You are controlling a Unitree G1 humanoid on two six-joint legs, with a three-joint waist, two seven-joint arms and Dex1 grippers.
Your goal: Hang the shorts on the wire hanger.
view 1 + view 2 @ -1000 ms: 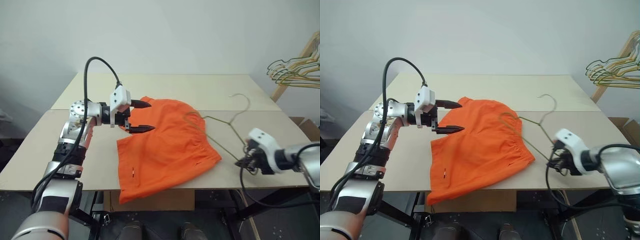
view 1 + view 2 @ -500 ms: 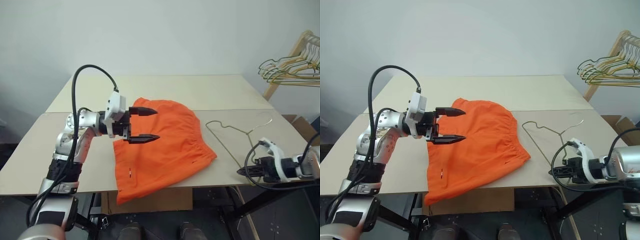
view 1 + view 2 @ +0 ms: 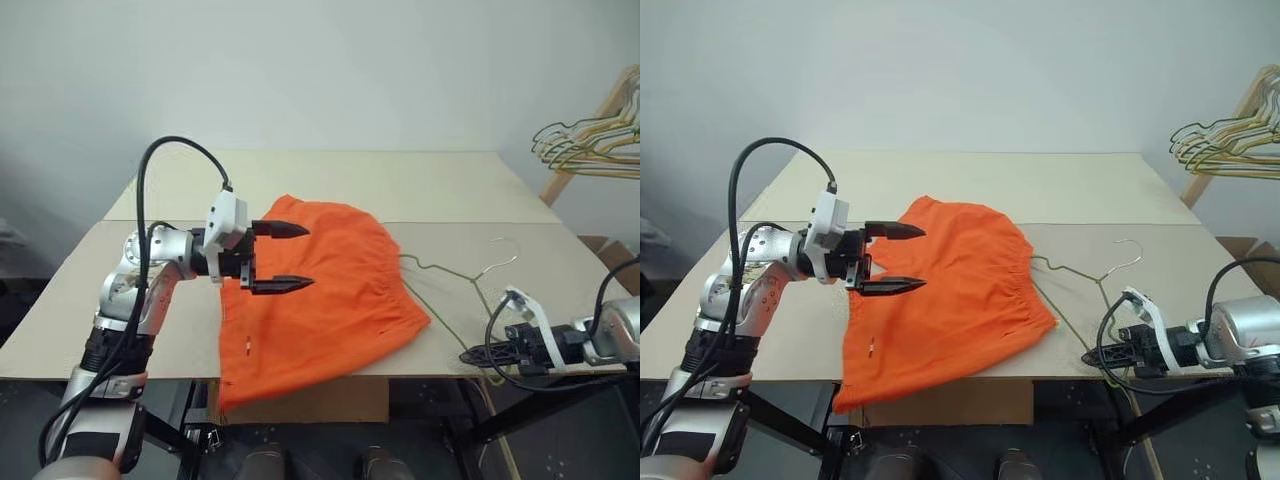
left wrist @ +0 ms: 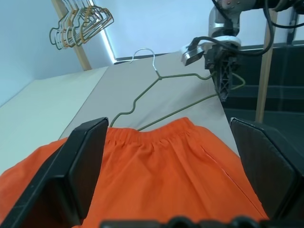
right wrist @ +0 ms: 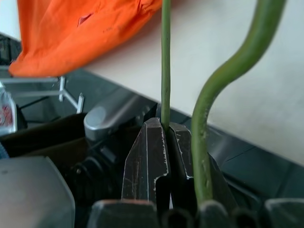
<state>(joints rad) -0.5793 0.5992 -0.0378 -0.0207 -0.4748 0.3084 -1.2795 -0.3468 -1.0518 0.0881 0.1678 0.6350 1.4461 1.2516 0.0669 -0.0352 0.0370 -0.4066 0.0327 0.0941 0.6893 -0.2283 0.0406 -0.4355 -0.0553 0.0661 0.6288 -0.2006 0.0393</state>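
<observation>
The orange shorts have small puckers (image 3: 391,263) gathering the edge of the waistband (image 3: 408,284), so the waistband will stretch out wide along the wire hanger when I pull the waistband's end.
The orange shorts (image 3: 335,300) lie spread on the table, one leg hanging over the front edge. My left gripper (image 3: 300,257) hovers open and level over their left part, holding nothing; in the left wrist view its fingers (image 4: 83,166) flank the shorts (image 4: 156,180). The thin green wire hanger (image 3: 445,270) lies to the right of the shorts, one end at the gathered waistband and the hook pointing away. At the table's front right edge, my right gripper (image 3: 478,355) is shut on the hanger's wire (image 5: 165,61), pinched between the fingertips (image 5: 152,152).
A wooden rack with bunched hangers (image 3: 590,140) stands at the far right, beyond the table. The table (image 3: 400,185) is two pale boards with a seam across. A cardboard box (image 3: 320,400) sits under the front edge.
My right gripper has rolled and dropped toward the front edge, dragging the hanger right so its end slid off the shorts to the waistband's edge. The left gripper drew back slightly, still open.
</observation>
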